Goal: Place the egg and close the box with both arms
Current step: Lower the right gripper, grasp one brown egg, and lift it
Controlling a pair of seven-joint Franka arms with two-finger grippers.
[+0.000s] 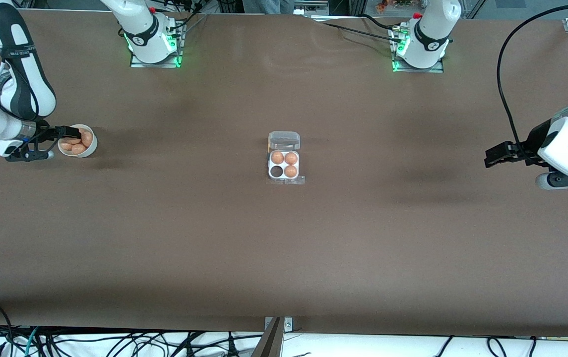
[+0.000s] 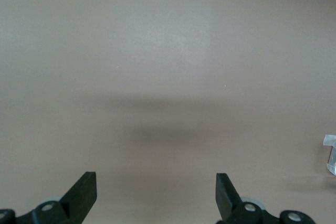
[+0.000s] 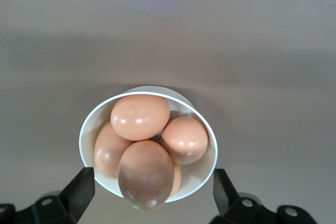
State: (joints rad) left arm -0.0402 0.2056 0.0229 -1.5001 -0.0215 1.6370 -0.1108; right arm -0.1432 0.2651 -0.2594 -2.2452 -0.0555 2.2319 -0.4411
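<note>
A sliver of shell (image 3: 177, 178) shows beside the topmost egg (image 3: 146, 175), so I should expect another whole egg to be hidden underneath when I lift the topmost egg.
The box (image 1: 284, 166) is a white four-cell tray with its clear lid (image 1: 284, 140) open, at the middle of the table. Three eggs fill it and one cell (image 1: 277, 171) is empty. Several tan-orange eggs (image 1: 77, 143) lie in a round white bowl (image 1: 90, 148) at the right arm's end of the table. My right gripper (image 1: 60, 143) is open over the bowl and holds nothing. In the right wrist view its fingers (image 3: 81, 190) stand either side of the bowl (image 3: 84, 135), close above the topmost egg (image 3: 146, 174). My left gripper (image 1: 490, 156) waits open and empty.
Bare brown table lies between the bowl and the box, and between the box and the left gripper (image 2: 156, 192). A corner of the clear box (image 2: 331, 156) shows at the edge of the left wrist view. Cables hang along the table's near edge.
</note>
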